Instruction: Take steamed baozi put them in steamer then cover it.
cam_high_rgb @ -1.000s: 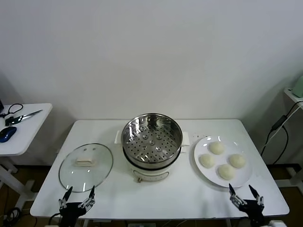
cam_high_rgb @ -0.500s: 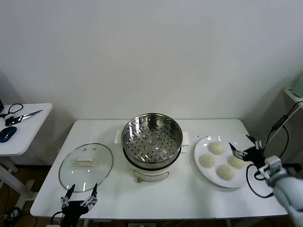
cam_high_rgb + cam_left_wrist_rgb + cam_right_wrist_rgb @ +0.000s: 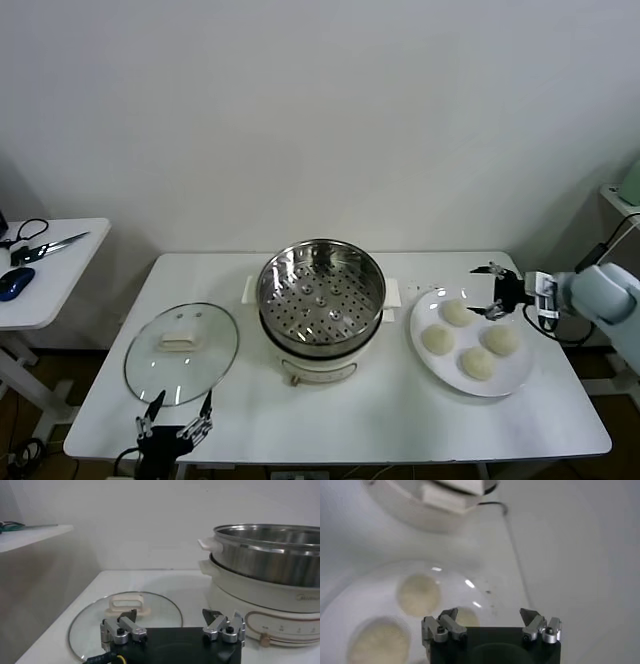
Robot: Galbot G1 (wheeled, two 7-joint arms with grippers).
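The far baozi [image 3: 457,312] will come loose alone when I lift it, because clear gaps [image 3: 467,338] lie between the baozi on the white plate.
Four cream-white baozi lie on a white plate [image 3: 430,370] at the right: one at the far side [image 3: 457,312], one on the left [image 3: 437,340], one on the right [image 3: 501,339], one nearest [image 3: 478,362]. The steel steamer [image 3: 321,296] stands open at the table's middle. The glass cover [image 3: 182,351] lies flat at the left. My right gripper [image 3: 488,292] is open and empty, hovering over the plate's far right edge. In the right wrist view it [image 3: 490,618] is above the baozi [image 3: 418,594]. My left gripper [image 3: 178,426] is open, low at the front edge, near the cover [image 3: 125,617].
The steamer [image 3: 265,555] rises beside the cover, to the right of my left gripper. A side table [image 3: 45,270] at the far left holds scissors and a mouse. Bare white table top lies in front of the steamer and plate.
My right arm has swung up from the table's front edge to the plate's right side, then on over its far right edge. The left gripper has stayed almost still.
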